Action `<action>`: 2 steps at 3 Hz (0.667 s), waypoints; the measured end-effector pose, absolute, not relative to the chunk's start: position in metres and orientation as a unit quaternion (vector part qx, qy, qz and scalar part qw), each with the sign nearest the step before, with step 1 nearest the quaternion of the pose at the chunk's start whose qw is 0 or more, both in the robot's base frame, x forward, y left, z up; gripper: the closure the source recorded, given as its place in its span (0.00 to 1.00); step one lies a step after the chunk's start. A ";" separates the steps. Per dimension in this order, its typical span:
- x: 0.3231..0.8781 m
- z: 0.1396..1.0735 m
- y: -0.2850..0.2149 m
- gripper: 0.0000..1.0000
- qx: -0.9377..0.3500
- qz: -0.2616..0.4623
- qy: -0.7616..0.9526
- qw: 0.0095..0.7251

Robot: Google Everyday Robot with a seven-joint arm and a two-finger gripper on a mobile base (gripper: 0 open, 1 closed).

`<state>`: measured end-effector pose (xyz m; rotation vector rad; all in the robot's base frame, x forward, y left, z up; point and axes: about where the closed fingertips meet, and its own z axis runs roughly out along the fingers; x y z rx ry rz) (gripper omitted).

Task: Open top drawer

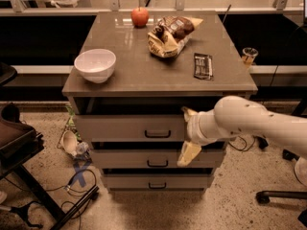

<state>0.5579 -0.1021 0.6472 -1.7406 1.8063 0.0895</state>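
My gripper needs to tilt, hook the front's top edge (180,116) and pull, because its lower finger hangs down past the closed top drawer's front (178,128).
The top drawer (124,127) has a flat grey front with a small dark bar handle (157,134). It is closed, flush with the drawers below, with a dark gap above its front. My gripper (187,133) is at the right part of that front, just right of the handle, on a white arm coming in from the right. It is open: one cream finger (187,112) pokes over the front's top edge and the other finger (189,154) hangs down over the gap above the middle drawer (144,159). The bottom drawer (139,181) is closed.
On the cabinet top (129,75) are a white bowl (95,64), a red apple (140,16), a chip bag (170,35) and a dark snack bar (203,65). A black chair (19,143) and cables stand at the left. A chair base (283,195) is at the right.
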 end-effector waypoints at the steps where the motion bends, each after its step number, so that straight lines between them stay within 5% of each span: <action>1: 0.564 0.658 -0.104 0.00 -0.661 0.026 0.687 0.303; 2: 0.573 0.674 -0.109 0.00 -0.669 0.013 0.693 0.269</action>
